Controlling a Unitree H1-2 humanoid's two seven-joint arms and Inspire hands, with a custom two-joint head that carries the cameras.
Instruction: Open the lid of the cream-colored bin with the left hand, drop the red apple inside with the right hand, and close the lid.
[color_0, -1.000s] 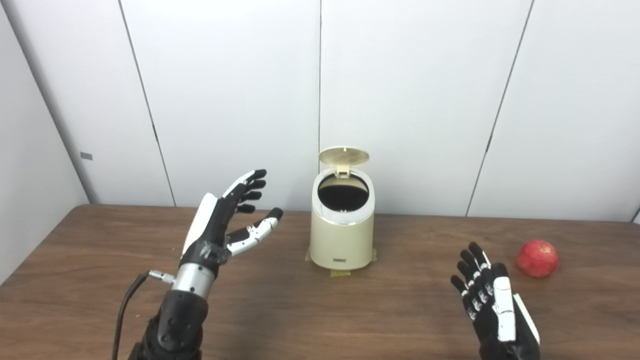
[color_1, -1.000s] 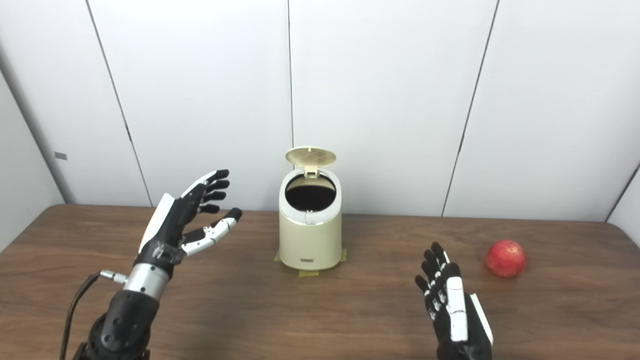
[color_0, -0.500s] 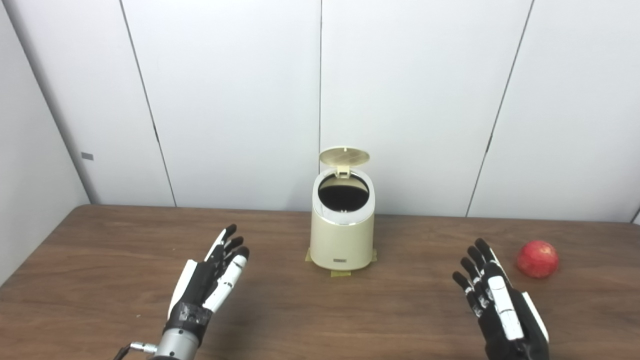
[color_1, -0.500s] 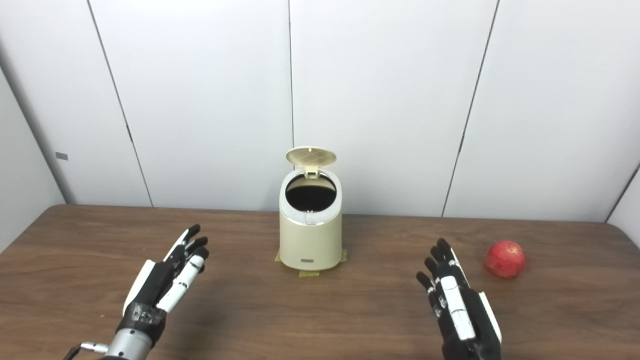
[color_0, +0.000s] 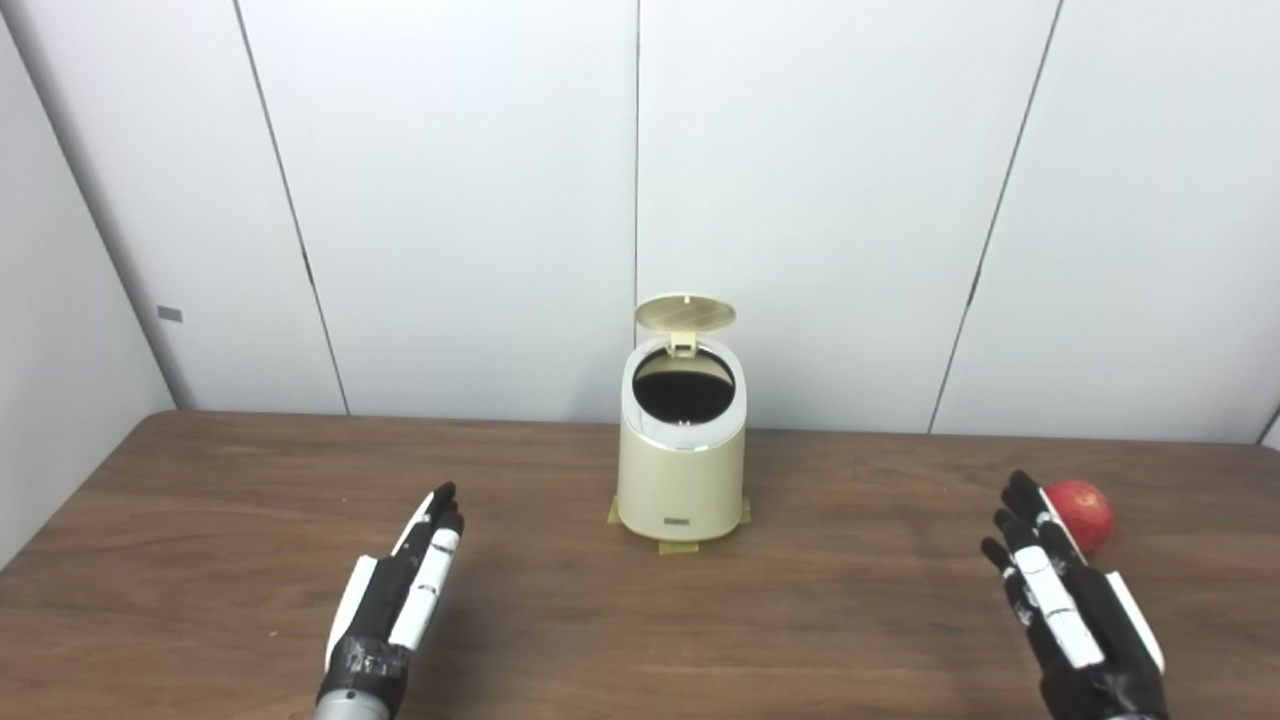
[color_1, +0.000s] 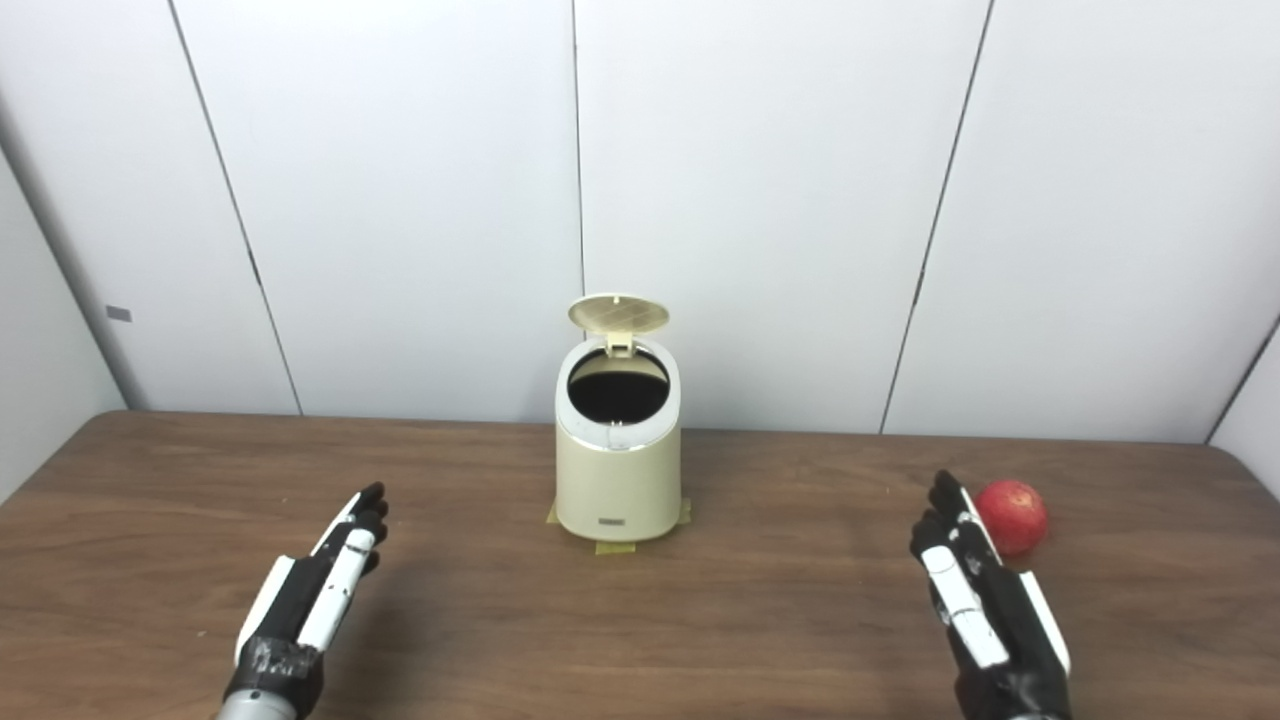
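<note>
The bin's dark opening (color_0: 684, 391) is bigger across than the red apple (color_0: 1082, 516). The red apple will drop through and be out of sight when I let it fall.
The cream-colored bin (color_0: 682, 478) stands at the middle back of the wooden table, taped down at its base. Its round lid (color_0: 685, 314) is flipped up, and the dark opening shows. The red apple (color_0: 1085, 512) lies on the table at the right. My right hand (color_0: 1072, 606) is open with fingers straight, just left of the apple and partly in front of it. My left hand (color_0: 400, 595) is open and empty, low over the table at the front left, well away from the bin.
The wooden table (color_0: 200, 520) runs to white wall panels at the back. Yellow tape (color_0: 680, 545) shows under the bin's base. The table's right edge lies a few apple-widths from the apple.
My left hand has dropped from beside the bin down to the table's front left. My right hand has moved right and forward, up to the apple. The lid stays open.
</note>
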